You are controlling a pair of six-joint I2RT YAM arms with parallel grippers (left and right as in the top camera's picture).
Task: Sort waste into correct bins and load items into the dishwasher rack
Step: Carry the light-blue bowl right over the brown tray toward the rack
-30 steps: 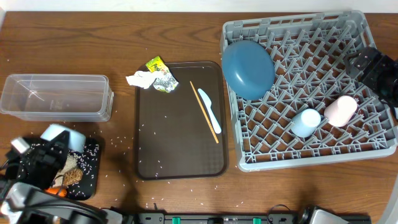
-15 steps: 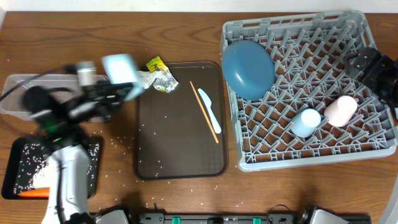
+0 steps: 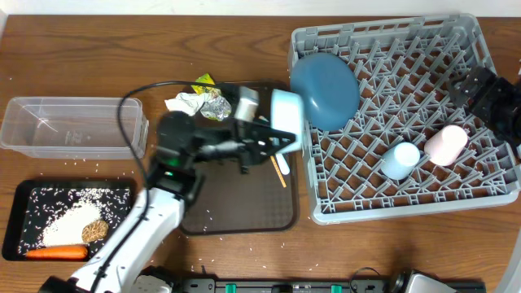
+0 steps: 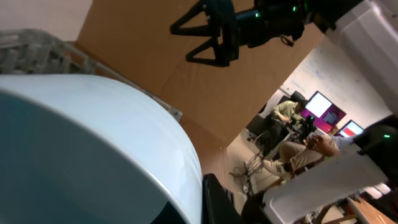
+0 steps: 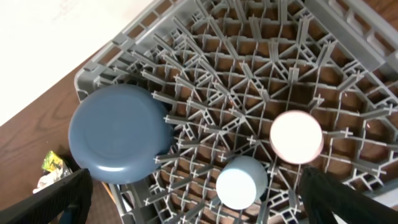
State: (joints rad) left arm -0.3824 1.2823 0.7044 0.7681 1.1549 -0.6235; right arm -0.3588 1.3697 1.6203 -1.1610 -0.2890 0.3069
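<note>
The rack wires (image 3: 360,151) between the blue plate and light blue cup are free, so my left gripper needs to go on carrying the white bowl until it rests there (image 3: 352,164).
My left gripper (image 3: 275,140) is shut on the rim of the white bowl (image 3: 286,120), held tilted over the serving tray's right edge beside the dishwasher rack (image 3: 383,28). In the left wrist view the bowl (image 4: 93,143) fills the lower left of the frame against a dark finger (image 4: 217,199). The blue plate (image 3: 324,89), light blue cup (image 3: 400,159) and pink cup (image 3: 446,145) sit in the rack. My right gripper (image 5: 194,177) hangs open above the rack. The knife (image 3: 284,168) and chopstick lie partly hidden under the left arm.
The clear tub (image 3: 73,126) stands at the left. The black tray (image 3: 16,195) holds rice (image 3: 69,224), a brown lump (image 3: 95,230) and a carrot (image 3: 55,252). Crumpled paper (image 3: 183,103) and wrappers (image 3: 213,104) lie at the brown serving tray's (image 3: 236,203) far left corner.
The left arm carried the bowl from the black tray, past the clear tub, rightward across the serving tray to the rack's left edge. The right gripper stayed put.
</note>
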